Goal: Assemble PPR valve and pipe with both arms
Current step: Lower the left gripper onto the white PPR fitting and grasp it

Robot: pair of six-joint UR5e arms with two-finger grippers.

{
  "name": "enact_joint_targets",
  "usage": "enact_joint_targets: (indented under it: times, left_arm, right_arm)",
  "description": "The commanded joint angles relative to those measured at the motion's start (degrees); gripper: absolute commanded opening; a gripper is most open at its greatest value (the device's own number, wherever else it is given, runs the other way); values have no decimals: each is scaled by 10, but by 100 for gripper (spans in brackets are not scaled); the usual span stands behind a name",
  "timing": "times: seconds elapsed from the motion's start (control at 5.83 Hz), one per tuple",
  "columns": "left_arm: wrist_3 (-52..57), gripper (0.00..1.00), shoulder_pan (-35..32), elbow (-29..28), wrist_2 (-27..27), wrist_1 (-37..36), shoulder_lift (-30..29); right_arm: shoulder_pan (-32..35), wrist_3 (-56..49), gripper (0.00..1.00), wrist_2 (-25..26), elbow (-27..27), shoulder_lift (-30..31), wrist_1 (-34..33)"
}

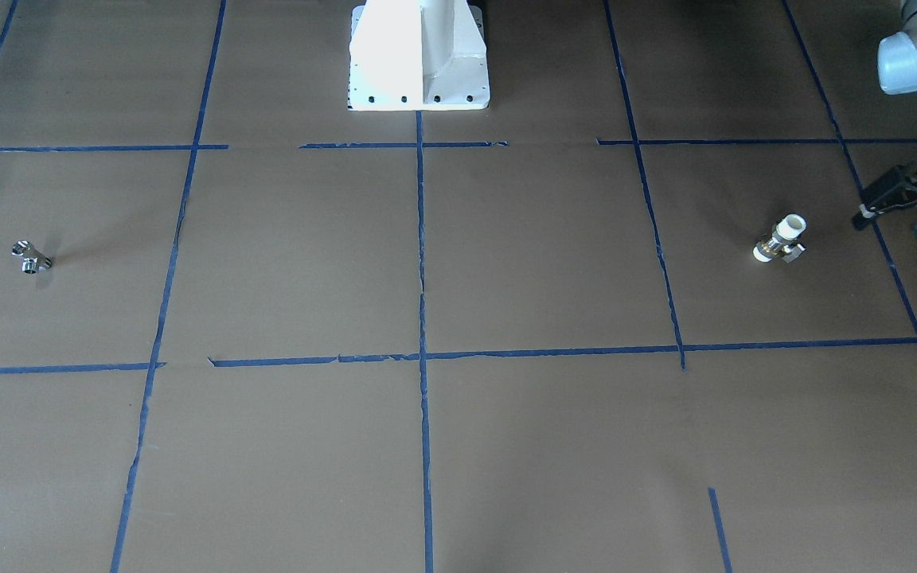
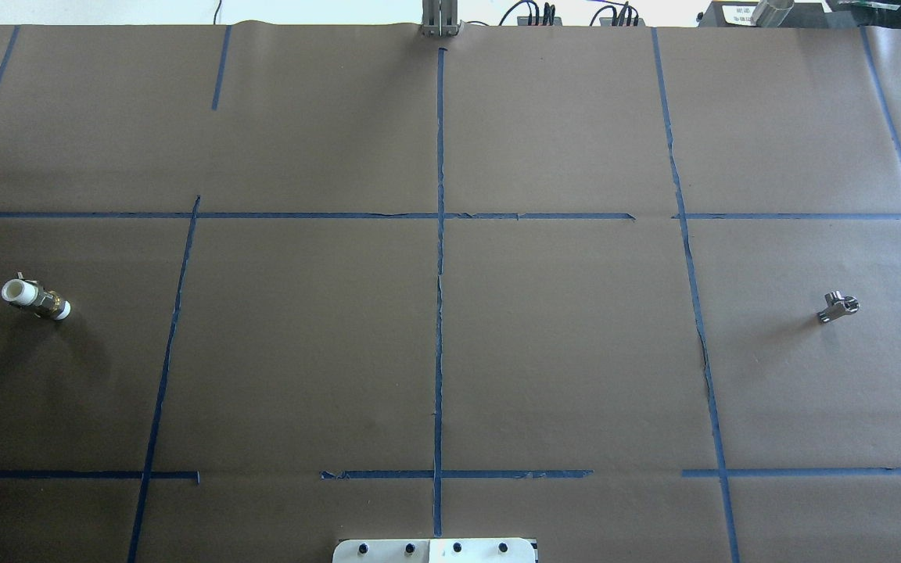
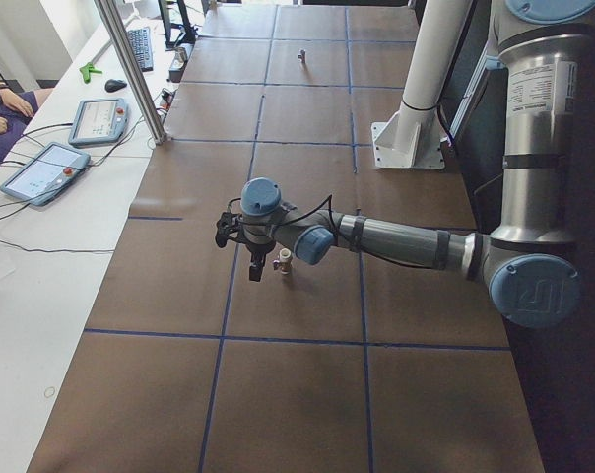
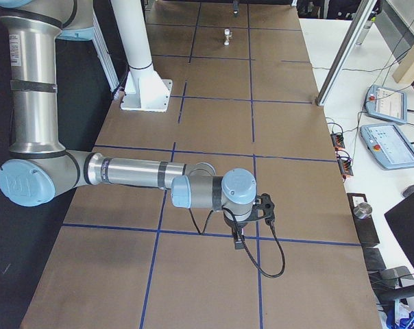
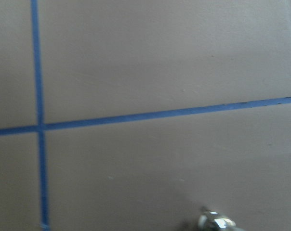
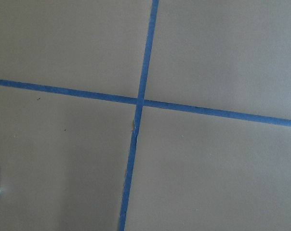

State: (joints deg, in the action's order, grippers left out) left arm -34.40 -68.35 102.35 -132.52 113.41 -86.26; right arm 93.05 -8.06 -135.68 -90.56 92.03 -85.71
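Note:
I expect the PPR valve [image 1: 778,238] to stand upright by itself when I carry it and set it down, because its lower white end [image 1: 762,254] rests flat like a foot.
The PPR valve [image 1: 779,239], white-ended with a brass middle, lies on the brown table at my left side; it also shows in the overhead view [image 2: 36,299] and at the bottom edge of the left wrist view [image 5: 215,222]. My left gripper [image 1: 888,221] hovers just beside it, jaws apart and empty. The silver pipe [image 1: 31,257] lies at the far right side, also in the overhead view [image 2: 837,306]. My right gripper [image 4: 238,240] shows only in the exterior right view, pointing down near the pipe's spot; I cannot tell its state.
The brown table cover is marked into squares by blue tape lines [image 2: 439,313]. The white robot base [image 1: 419,56] stands at the middle of the robot's edge. Operator tablets [image 3: 96,120] lie on a side bench beyond the far edge.

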Motion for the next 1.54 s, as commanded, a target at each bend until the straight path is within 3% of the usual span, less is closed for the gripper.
enact_joint_targets:
  times: [0.0, 0.34, 1.03, 1.2, 1.37]
  left_arm:
    - [-93, 100, 92, 29, 57, 1, 9]
    - [-95, 100, 128, 16, 80, 3, 10]
    - [-91, 100, 129, 14, 79, 4, 13]
    - [-93, 83, 129, 14, 80, 4, 13]
    - [-93, 13, 129, 14, 80, 2, 13]
  right_arm:
    - [-1, 0, 100, 0, 4, 0, 0]
    - [-2, 0, 100, 1, 5, 1, 0]
    - [-2, 0, 100, -1, 6, 1, 0]
    - [-2, 1, 100, -1, 6, 1, 0]
    - [-2, 1, 100, -1, 6, 1, 0]
